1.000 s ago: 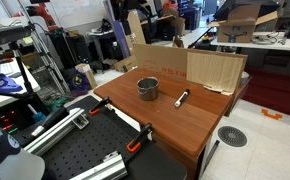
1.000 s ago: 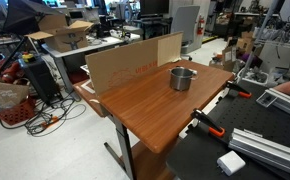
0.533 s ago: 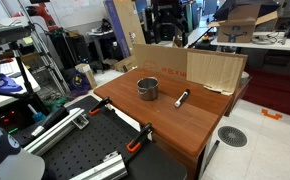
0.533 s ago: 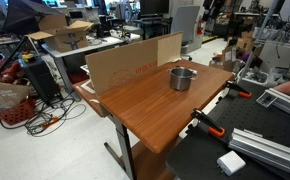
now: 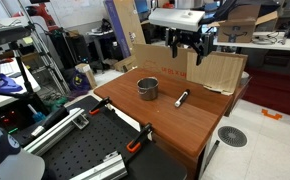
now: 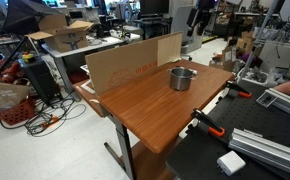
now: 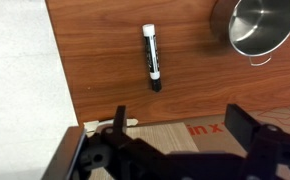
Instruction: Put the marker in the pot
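The marker (image 7: pixel 152 57) is clear of the pot, and its narrow width lines up with my fingers. My gripper should keep going down until my fingers are on either side of the dark end (image 7: pixel 156 84).
The marker (image 5: pixel 182 97) is a short dark stick with a whitish end, lying flat on the wooden table (image 5: pixel 175 125) just beside the pot (image 5: pixel 147 88). The pot is small, grey metal, upright and empty. In the wrist view the marker (image 7: pixel 152 55) lies at top centre and the pot (image 7: pixel 260 25) at top right. My gripper (image 5: pixel 188 52) hangs open and empty high above the table's back edge, over the cardboard. Its fingers (image 7: pixel 183 130) are spread wide. The pot (image 6: pixel 182 78) also shows in an exterior view, where the marker is partly hidden.
A cardboard sheet (image 5: pixel 210 68) stands along the table's back edge. Orange clamps (image 5: pixel 140 140) grip the near edge, next to a black perforated bench (image 5: pixel 75 155). Lab clutter, tripods and desks surround the table.
My arm and gripper have come into the exterior views from the back, now hanging above the cardboard. The marker and the pot have not moved.
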Controlling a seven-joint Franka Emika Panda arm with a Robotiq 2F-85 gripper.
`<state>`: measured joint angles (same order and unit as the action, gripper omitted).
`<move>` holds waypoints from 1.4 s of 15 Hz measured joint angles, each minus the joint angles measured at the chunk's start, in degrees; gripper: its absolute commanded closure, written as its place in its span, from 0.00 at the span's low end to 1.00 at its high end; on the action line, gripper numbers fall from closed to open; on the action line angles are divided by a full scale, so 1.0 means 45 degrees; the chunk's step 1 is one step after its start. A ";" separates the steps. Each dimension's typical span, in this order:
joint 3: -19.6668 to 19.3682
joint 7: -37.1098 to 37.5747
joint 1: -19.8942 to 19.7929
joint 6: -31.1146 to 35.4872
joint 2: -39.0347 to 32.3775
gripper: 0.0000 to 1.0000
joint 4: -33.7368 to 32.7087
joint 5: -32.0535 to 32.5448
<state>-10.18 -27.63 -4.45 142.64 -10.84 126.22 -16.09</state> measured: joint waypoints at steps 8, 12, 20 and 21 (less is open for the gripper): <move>0.1480 0.0020 -0.1532 0.0000 -0.3178 0.00 -0.2141 -0.0325; 0.1828 0.0116 -0.1877 0.0000 -0.4108 0.00 -0.2721 -0.0311; 0.2058 0.0639 -0.1921 0.0069 -0.5419 0.00 -0.3420 -0.0247; 0.2073 0.0721 -0.1921 0.0100 -0.5539 0.00 -0.3503 -0.0241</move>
<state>-0.85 -24.38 -13.09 143.09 -35.77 110.46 -17.17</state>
